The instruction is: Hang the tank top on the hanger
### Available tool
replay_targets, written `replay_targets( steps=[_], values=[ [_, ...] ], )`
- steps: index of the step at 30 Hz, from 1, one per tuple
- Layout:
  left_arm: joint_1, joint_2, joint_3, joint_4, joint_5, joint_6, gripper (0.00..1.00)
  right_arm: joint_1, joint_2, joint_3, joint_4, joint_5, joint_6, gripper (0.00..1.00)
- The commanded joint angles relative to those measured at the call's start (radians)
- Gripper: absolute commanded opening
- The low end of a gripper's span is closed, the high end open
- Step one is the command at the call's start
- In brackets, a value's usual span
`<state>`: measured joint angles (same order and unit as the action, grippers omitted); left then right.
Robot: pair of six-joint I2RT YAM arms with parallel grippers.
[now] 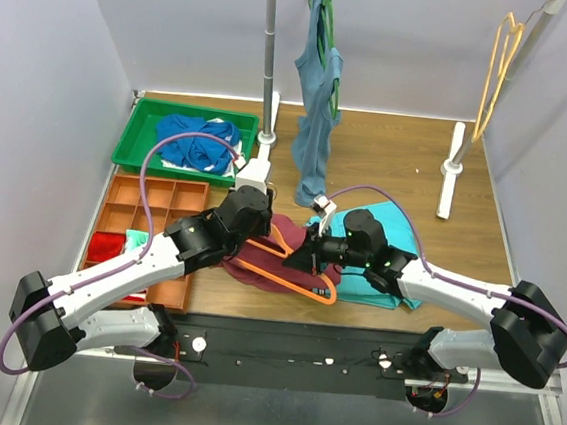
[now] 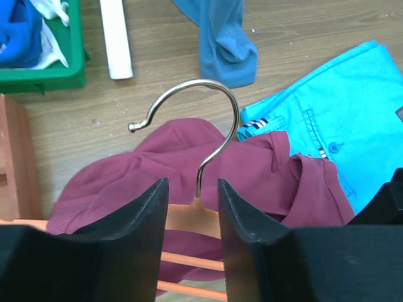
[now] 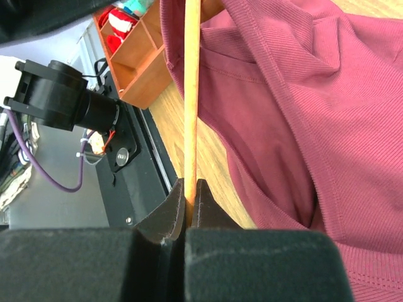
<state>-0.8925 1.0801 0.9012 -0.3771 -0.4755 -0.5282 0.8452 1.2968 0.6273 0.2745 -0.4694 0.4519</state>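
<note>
The robot's right gripper is busy on the hanger's bar [image 3: 191,126], so next the left gripper clamps the hook's base [image 2: 198,200] before the right gripper takes the tank top.
The maroon tank top [image 1: 256,261] lies crumpled on the wooden table, with the bright orange hanger [image 1: 302,280] partly on top of it. My left gripper [image 1: 262,229] sits at the hanger's neck. In the left wrist view its jaws [image 2: 192,185] stand narrowly apart, closed on the orange neck plate [image 2: 192,217] below the metal hook [image 2: 220,107], with the tank top [image 2: 157,163] behind. My right gripper [image 1: 312,253] is shut on a thin bar of the hanger [image 3: 191,94]. In the right wrist view the gripper [image 3: 191,187] is beside the tank top [image 3: 283,94].
A turquoise folded garment [image 1: 394,233] lies under my right arm. A green bin [image 1: 136,123] of blue clothes and an orange compartment tray [image 1: 124,202] are at the left. A grey-blue tank top [image 1: 317,105] on a green hanger and a paler yellow-orange hanger [image 1: 499,62] hang at the back.
</note>
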Motion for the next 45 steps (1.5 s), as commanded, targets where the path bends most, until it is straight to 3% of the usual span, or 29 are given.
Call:
replay_targets(
  steps=[1, 7, 10, 11, 13, 16, 18, 21, 22, 24, 25, 30, 34, 41, 45],
  values=[
    [-0.006, -0.014, -0.021, 0.066, -0.052, 0.026, 0.28, 0.015, 0.016, 0.034, 0.035, 0.029, -0.022, 0.01],
    [-0.008, 0.009, -0.028, 0.081, -0.052, 0.048, 0.03, 0.023, 0.025, 0.035, 0.020, 0.046, -0.033, 0.01],
    [-0.006, 0.011, -0.042, 0.095, -0.049, 0.045, 0.01, 0.028, 0.024, 0.035, 0.015, 0.051, -0.038, 0.01],
    [-0.008, 0.012, -0.044, 0.099, -0.049, 0.045, 0.06, 0.028, 0.025, 0.037, 0.014, 0.051, -0.039, 0.01],
    [-0.006, 0.020, -0.045, 0.107, -0.052, 0.045, 0.31, 0.035, 0.029, 0.043, 0.003, 0.052, -0.045, 0.01],
    [-0.006, 0.033, -0.042, 0.116, -0.055, 0.043, 0.45, 0.044, 0.033, 0.057, -0.012, 0.067, -0.051, 0.01],
    [-0.008, 0.040, -0.042, 0.124, -0.069, 0.037, 0.45, 0.046, 0.036, 0.061, -0.017, 0.071, -0.055, 0.01],
    [-0.006, 0.049, -0.041, 0.129, -0.083, 0.036, 0.35, 0.051, 0.038, 0.066, -0.024, 0.080, -0.056, 0.01],
    [-0.008, 0.052, -0.039, 0.129, -0.089, 0.034, 0.22, 0.051, 0.035, 0.066, -0.031, 0.087, -0.056, 0.01],
    [-0.006, 0.052, -0.038, 0.119, -0.104, 0.031, 0.06, 0.052, 0.036, 0.069, -0.043, 0.100, -0.058, 0.01],
    [-0.006, 0.046, -0.038, 0.116, -0.106, 0.028, 0.00, 0.054, 0.035, 0.074, -0.060, 0.116, -0.056, 0.06],
    [-0.008, 0.024, -0.039, 0.101, -0.120, 0.020, 0.00, 0.055, 0.001, 0.091, -0.129, 0.211, -0.012, 0.32],
    [-0.008, 0.015, -0.041, 0.098, -0.120, 0.017, 0.00, 0.054, -0.066, 0.112, -0.265, 0.415, 0.060, 0.53],
    [-0.013, 0.012, -0.054, 0.109, -0.120, 0.010, 0.00, 0.055, -0.198, 0.101, -0.457, 0.716, 0.243, 0.57],
    [-0.011, 0.007, -0.059, 0.112, -0.123, 0.008, 0.00, 0.054, -0.125, 0.118, -0.531, 0.808, 0.261, 0.54]
  ],
)
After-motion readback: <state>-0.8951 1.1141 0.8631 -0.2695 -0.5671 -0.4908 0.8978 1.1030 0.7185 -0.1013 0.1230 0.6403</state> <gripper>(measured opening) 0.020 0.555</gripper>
